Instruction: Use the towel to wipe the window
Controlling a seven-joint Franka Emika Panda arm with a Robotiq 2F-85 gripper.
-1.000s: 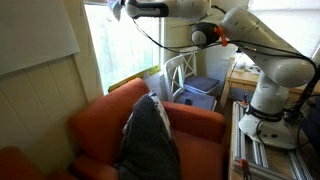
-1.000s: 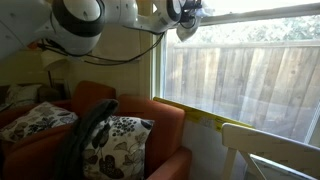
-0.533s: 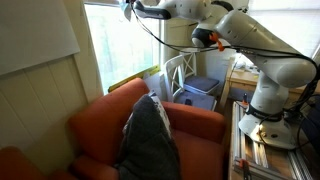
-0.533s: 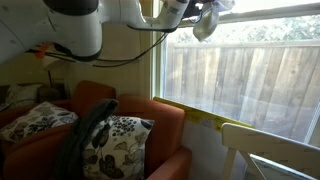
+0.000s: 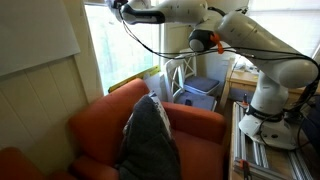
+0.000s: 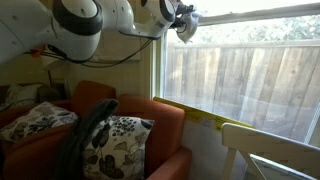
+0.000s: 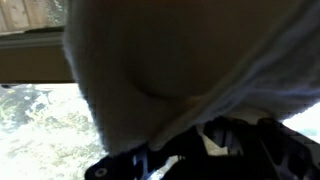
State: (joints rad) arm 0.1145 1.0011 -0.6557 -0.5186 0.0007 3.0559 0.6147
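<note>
Next, I tip my gripper down and lower the towel it is holding, because the towel is up at the window's top frame (image 6: 235, 17) and most of the glass (image 6: 188, 75) is below.
My gripper (image 6: 180, 17) is up at the top of the window (image 6: 250, 80), shut on a pale towel (image 6: 186, 26) that hangs from it against the glass. In the exterior view from the room side the gripper (image 5: 122, 8) sits at the top of the bright window (image 5: 120, 50). In the wrist view the towel (image 7: 160, 60) fills most of the frame, with the black fingers showing below it at the bottom edge; a strip of window frame shows behind it.
An orange armchair (image 5: 110, 125) with a dark garment (image 5: 150, 135) draped over it stands below the window. Patterned cushions (image 6: 110, 140) lie on it. A white chair (image 5: 180, 75) with a blue seat cushion stands further along the wall. The robot base (image 5: 265, 110) is beside it.
My gripper with the towel has shifted only a little along the top of the window.
</note>
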